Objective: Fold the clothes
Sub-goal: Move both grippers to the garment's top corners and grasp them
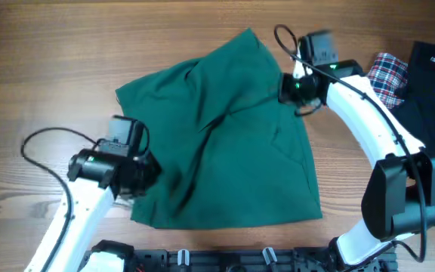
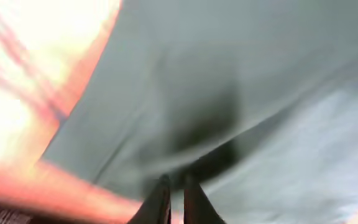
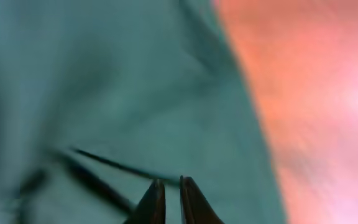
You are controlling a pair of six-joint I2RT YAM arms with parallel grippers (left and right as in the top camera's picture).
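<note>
My right gripper needs to go back to the garment's upper side edge [image 1: 270, 66] and pull the cloth out straight before folding, because the garment's far corner [image 1: 249, 35] leans inward above creases.
The dark teal-green garment [image 1: 232, 143] lies spread and creased across the middle of the wooden table [image 1: 44, 60]. My left gripper [image 1: 146, 177] is at the garment's lower left edge. In the left wrist view its fingers [image 2: 174, 180] are closed to a thin gap, with the fabric [image 2: 260, 93] lying loose below the tips. My right gripper [image 1: 287, 89] is at the garment's upper right edge. In the right wrist view its fingers [image 3: 169, 182] are closed on a fold line of the fabric [image 3: 104, 81]. Both wrist views are blurred.
A red-white-blue plaid cloth [image 1: 390, 75] and a black garment [image 1: 433, 83] lie at the far right, behind the right arm. A black rail runs along the front edge of the table [image 1: 225, 261].
</note>
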